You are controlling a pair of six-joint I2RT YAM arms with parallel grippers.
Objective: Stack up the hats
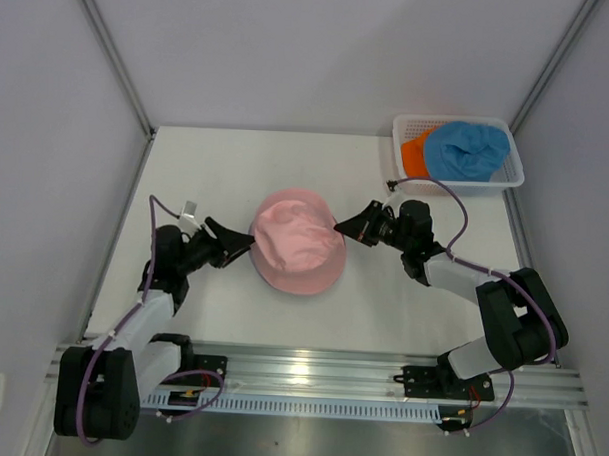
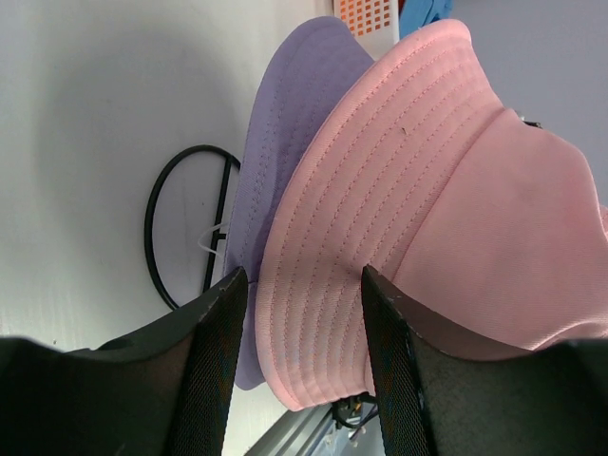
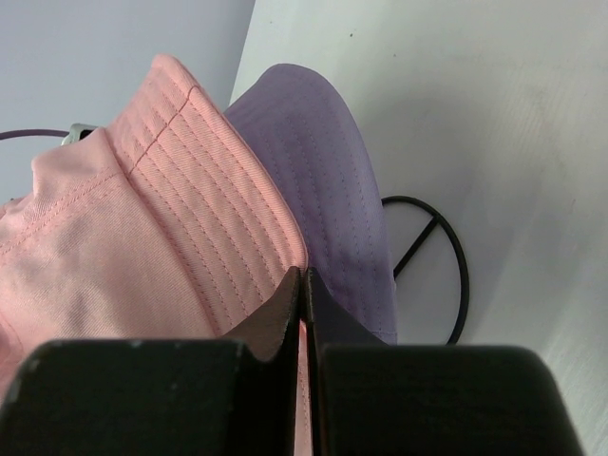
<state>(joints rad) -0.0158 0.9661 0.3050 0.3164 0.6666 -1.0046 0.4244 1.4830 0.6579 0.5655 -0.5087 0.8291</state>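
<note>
The lavender hat's brim (image 2: 285, 123) shows out beyond the pink hat, so the robot's left gripper needs to grip only the pink hat's brim (image 2: 296, 271) and make the pink hat sit evenly.
The pink hat (image 1: 299, 243) sits crown up in the middle of the table, over the lavender hat (image 2: 285, 142), whose brim shows under it in both wrist views (image 3: 323, 161). Both rest on the black wire stand (image 2: 166, 218). My left gripper (image 1: 246, 244) is open at the pink hat's left brim; the brim (image 2: 332, 237) lies between its spread jaws. My right gripper (image 1: 337, 227) is shut on the pink hat's right brim (image 3: 218, 209). The blue hat (image 1: 467, 149) and the orange hat (image 1: 417, 154) lie in the white basket (image 1: 513, 177) at the back right.
The stand's ring (image 3: 446, 247) shows on the table beneath the lavender brim. Grey walls close in the table on the left, back and right. A metal rail (image 1: 319, 374) runs along the near edge.
</note>
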